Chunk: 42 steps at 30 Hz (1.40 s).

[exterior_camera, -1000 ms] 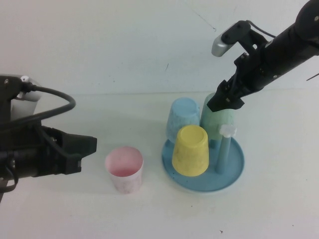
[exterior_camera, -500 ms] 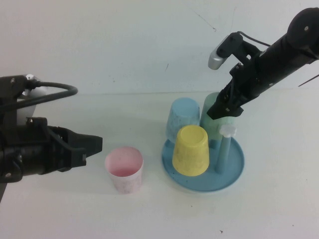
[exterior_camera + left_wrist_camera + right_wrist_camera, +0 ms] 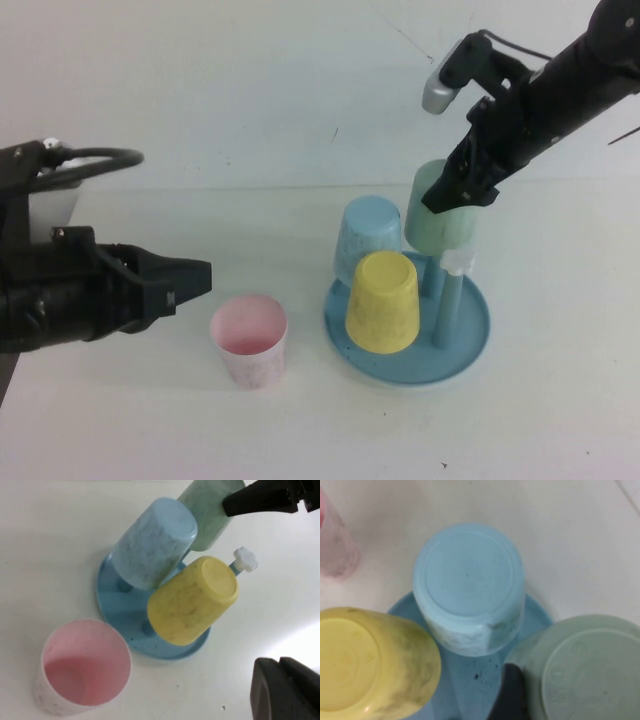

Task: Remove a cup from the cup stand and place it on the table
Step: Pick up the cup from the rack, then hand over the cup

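The robot's right gripper is holding the mint-green cup near its base, which leaves the cup's rim free, so the left gripper should keep moving up until it closes on that rim.
The mint-green cup is upside down, raised above the back of the blue cup stand. My right gripper is nearly wide open, holding its top end; one dark finger lies against the cup's side. The cup also shows in the left wrist view, tilted over the stand. A bare peg with a white cap stands just below the cup. My left gripper is shut and empty, hovering left of the stand; its fingers show in the left wrist view.
A light-blue cup and a yellow cup sit upside down on the stand's pegs. A pink cup stands upright on the white table, left of the stand and just below my left gripper.
My right gripper has risen with the mint-green cup, which now sits higher over its peg. My left gripper has crept a little to the right.
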Each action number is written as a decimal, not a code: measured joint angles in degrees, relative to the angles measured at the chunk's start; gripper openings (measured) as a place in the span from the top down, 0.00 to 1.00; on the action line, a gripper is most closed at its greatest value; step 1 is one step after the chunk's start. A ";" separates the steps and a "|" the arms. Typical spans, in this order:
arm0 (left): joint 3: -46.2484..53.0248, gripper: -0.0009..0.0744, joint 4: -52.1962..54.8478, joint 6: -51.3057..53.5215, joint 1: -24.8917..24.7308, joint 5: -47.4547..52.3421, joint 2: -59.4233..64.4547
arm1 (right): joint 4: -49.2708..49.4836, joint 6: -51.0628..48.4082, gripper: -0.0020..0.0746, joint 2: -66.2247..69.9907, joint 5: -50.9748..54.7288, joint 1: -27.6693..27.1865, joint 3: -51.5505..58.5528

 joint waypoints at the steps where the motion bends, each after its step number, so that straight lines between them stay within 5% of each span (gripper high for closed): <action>1: 0.00 0.99 -1.18 0.00 0.00 0.00 0.00 | -0.44 0.40 0.26 -0.55 0.99 0.00 -0.91; 11: 0.00 0.99 -16.92 1.12 0.00 1.31 0.00 | -1.13 8.27 0.26 -7.28 8.95 0.00 -12.47; 17: -0.42 0.99 -28.16 5.12 0.00 3.36 0.10 | 9.45 13.52 0.26 -11.80 9.55 0.00 -14.52; 20: -2.22 0.90 -29.41 5.68 0.00 3.11 0.10 | 17.98 13.84 0.26 -12.37 10.35 0.00 -14.56; 25: -4.06 0.46 -29.82 1.28 0.00 3.11 0.10 | 32.74 14.06 0.26 -11.73 12.08 0.00 -14.56; 28: -4.85 0.31 -29.82 -0.03 0.00 3.11 0.10 | 38.05 14.06 0.26 -10.91 13.68 0.00 -14.56; 42: -9.11 0.25 -29.92 -3.57 0.00 0.91 0.12 | 42.12 14.65 0.26 -9.88 15.94 0.00 -14.56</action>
